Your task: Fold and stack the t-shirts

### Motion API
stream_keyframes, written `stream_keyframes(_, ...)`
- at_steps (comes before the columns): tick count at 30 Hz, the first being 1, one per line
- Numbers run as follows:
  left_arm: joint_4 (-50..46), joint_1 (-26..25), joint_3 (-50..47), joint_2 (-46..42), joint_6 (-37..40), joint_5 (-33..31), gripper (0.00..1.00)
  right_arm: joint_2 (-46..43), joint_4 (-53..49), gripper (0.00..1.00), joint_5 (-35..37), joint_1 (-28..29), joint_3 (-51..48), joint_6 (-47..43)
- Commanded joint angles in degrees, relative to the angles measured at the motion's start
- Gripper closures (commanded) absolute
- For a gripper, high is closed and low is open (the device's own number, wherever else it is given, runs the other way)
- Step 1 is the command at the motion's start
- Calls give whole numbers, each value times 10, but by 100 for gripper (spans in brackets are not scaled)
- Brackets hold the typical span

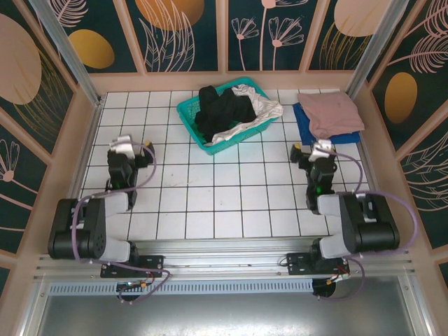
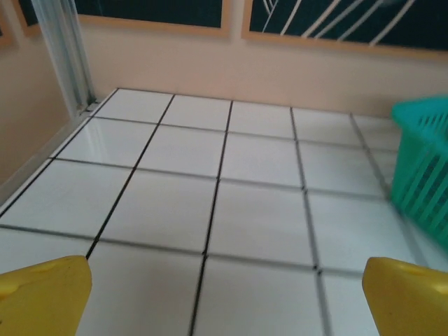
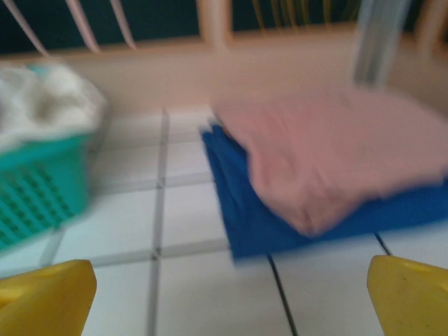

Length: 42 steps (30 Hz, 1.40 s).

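Note:
I should first use my left gripper to pull the teal basket by the basket's near rim (image 1: 214, 149) into the empty corner of the folding space, because the basket is at the back centre of the folding space (image 1: 227, 119).
A folded dusty-pink t-shirt (image 1: 330, 111) lies on a folded blue t-shirt (image 1: 313, 129) at the back right of the table; the right wrist view shows the pink t-shirt (image 3: 329, 150) and the blue t-shirt (image 3: 280, 203) blurred. A crumpled black t-shirt (image 1: 222, 113) and a white garment (image 1: 260, 106) sit in the teal basket (image 1: 190, 122). My left gripper (image 1: 135, 152) stands open over bare tiles at the left, its yellow fingertips (image 2: 45, 297) wide apart. My right gripper (image 1: 316, 152) is open just in front of the stack, with nothing between its fingertips (image 3: 49, 297).
The teal mesh basket (image 2: 423, 168) stands at the back centre of the white tiled table (image 1: 224, 196). Wooden walls and aluminium posts (image 1: 66, 49) enclose the table on three sides. Both arm bases sit at the near edge.

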Motion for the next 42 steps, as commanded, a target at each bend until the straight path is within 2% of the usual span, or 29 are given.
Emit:
stream_keyframes(1, -245, 1, 142, -99, -118, 20, 1, -99, -87, 1, 55, 53, 64, -62)
stream_keyframes(2, -291, 1, 175, -121, -163, 37, 1, -125, -85, 1, 60, 57, 64, -23)
stream_keyframes(3, -350, 1, 205, -139, -215, 41, 1, -151, -96, 1, 93, 58, 59, 54)
stream_keyframes(5, -406, 1, 236, -163, -259, 57, 1, -218, -208, 1, 163, 50, 55, 209)
stream_keyframes(6, -381, 1, 229, -174, -247, 122, 1, -247, -220, 1, 122, 30, 41, 242)
stream_keyframes(7, -351, 1, 219, -181, -234, 182, 1, -265, -222, 1, 9, 2, 32, 225)
stream_keyframes(8, -339, -4, 211, -186, -228, 217, 1, -277, -234, 1, -103, -29, 33, 212)
stream_keyframes(9, -352, -16, 214, -185, -221, 218, 1, -281, -276, 1, -143, -45, 47, 224)
stream_keyframes(10, -375, -35, 224, -182, -200, 207, 1, -279, -315, 1, -145, -47, 62, 232)
stream_keyframes(13, -439, -137, 256, -143, -112, 147, 1, -256, -400, 1, -172, -48, 98, 225)
stream_keyframes(16, -472, -234, 286, -81, -41, 117, 1, -234, -436, 1, -211, -49, 111, 224)
stream_keyframes(18, -501, -283, 320, -29, 6, 100, 1, -229, -444, 1, -209, -50, 106, 248)
stream_keyframes(22, -581, -318, 398, 76, 84, 120, 1, -226, -451, 1, -214, -54, 96, 252)
stream_keyframes(27, -659, -332, 479, 181, 155, 39, 3, -225, -470, 1, -218, -60, 95, 244)
stream_keyframes(33, -695, -333, 535, 270, 205, 21, 7, -228, -480, 1, -218, -65, 80, 242)
stream_keyframes(37, -735, -336, 586, 327, 214, 21, 17, -234, -474, 1, -213, -70, 63, 239)
stream_keyframes(39, -756, -339, 608, 351, 211, 16, 28, -234, -478, 1, -211, -71, 61, 232)
stream_keyframes(42, -774, -340, 627, 367, 193, 6, 50, -233, -486, 1, -206, -77, 61, 219)
